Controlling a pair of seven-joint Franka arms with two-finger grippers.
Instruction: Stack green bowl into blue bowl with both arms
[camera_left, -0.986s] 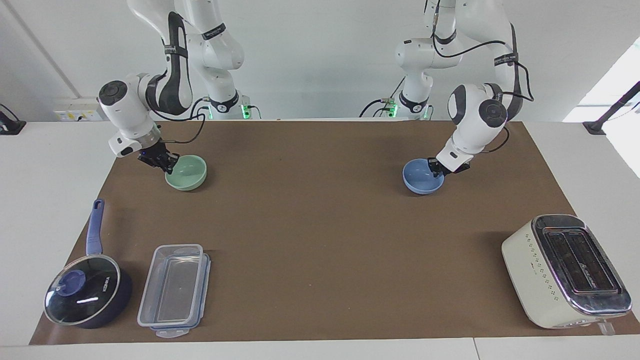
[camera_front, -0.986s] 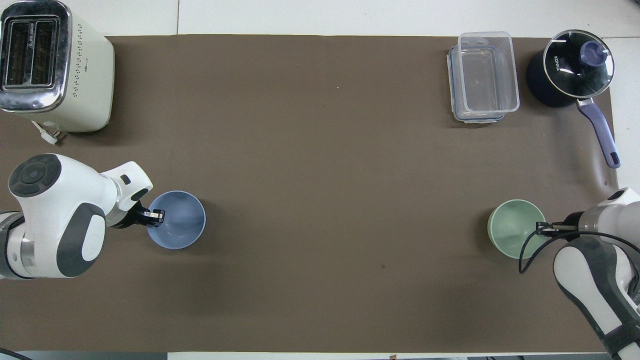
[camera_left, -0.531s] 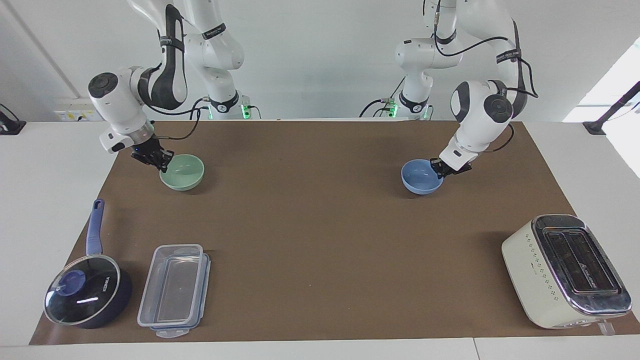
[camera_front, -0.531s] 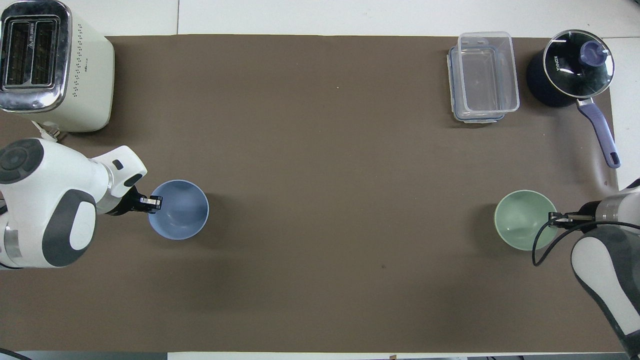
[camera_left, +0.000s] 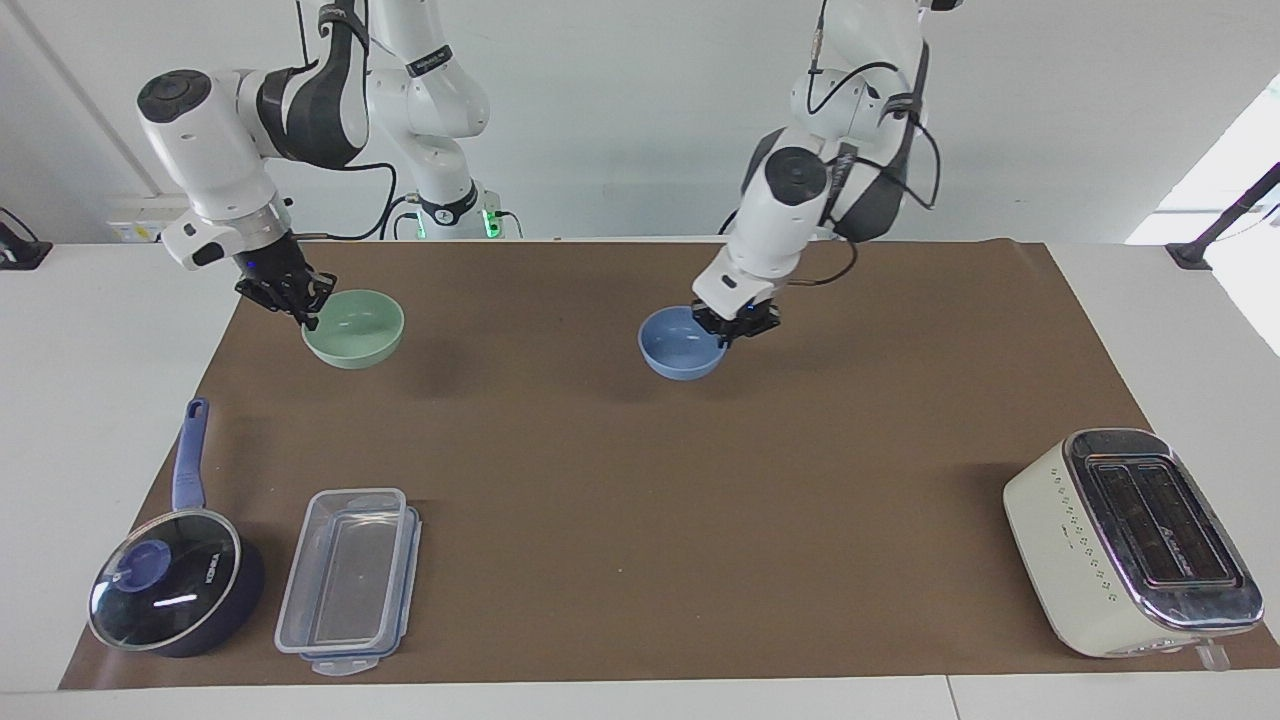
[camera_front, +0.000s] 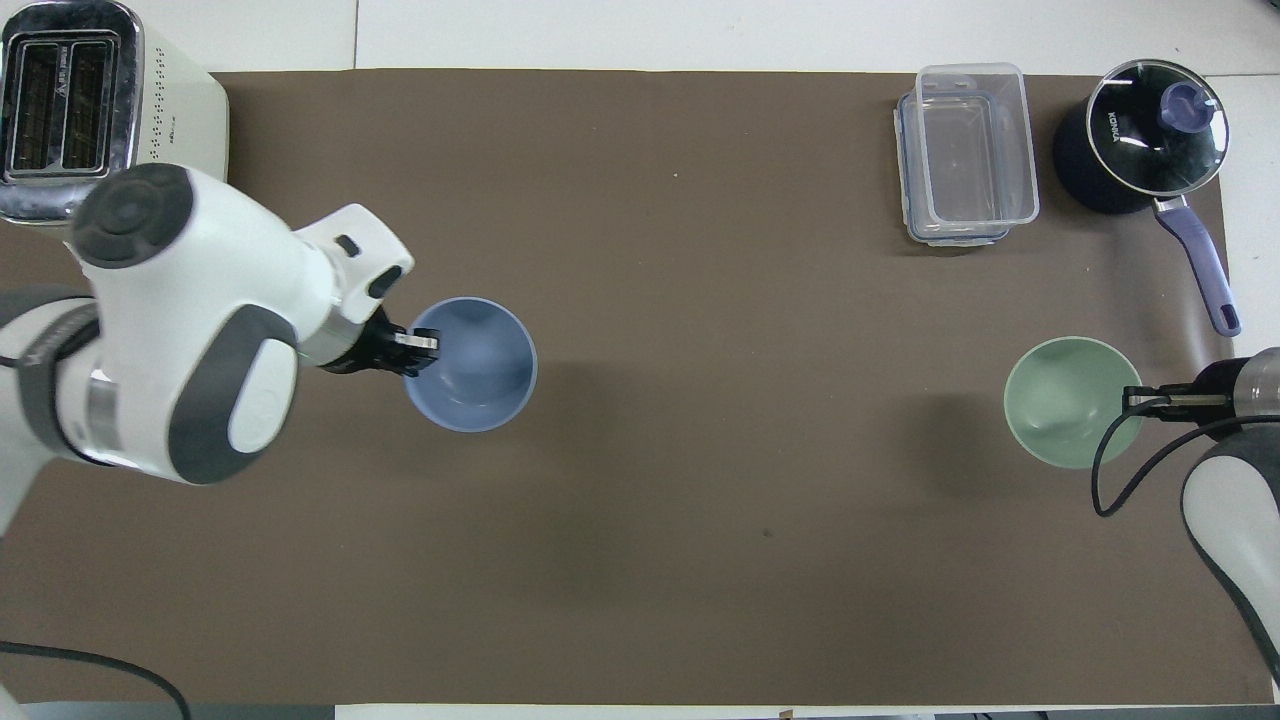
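Observation:
The blue bowl (camera_front: 477, 367) is hanging over the mat in my left gripper, so I should put it down mid-mat (camera_front: 667, 480) and move away before I lower the green bowl into it.
My left gripper (camera_left: 738, 325) is shut on the rim of the light blue bowl (camera_left: 680, 345) and holds it in the air over the middle of the brown mat (camera_left: 640, 500). In the overhead view the left gripper (camera_front: 420, 343) pinches the blue bowl (camera_front: 478, 368) at its rim. My right gripper (camera_left: 298, 300) is shut on the rim of the pale green bowl (camera_left: 357, 332) and holds it raised over the right arm's end of the mat. The overhead view shows the right gripper (camera_front: 1140, 400) at the green bowl's (camera_front: 1068, 400) rim. Both bowls are upright, far apart.
A cream toaster (camera_left: 1130, 540) stands farthest from the robots at the left arm's end. A clear plastic container (camera_left: 345, 580) and a dark blue pot with glass lid (camera_left: 170, 590) stand farthest from the robots at the right arm's end.
Both bowls have been lifted off the mat. My left arm has carried the blue bowl toward the table's middle. My right arm has raised the green bowl almost in place.

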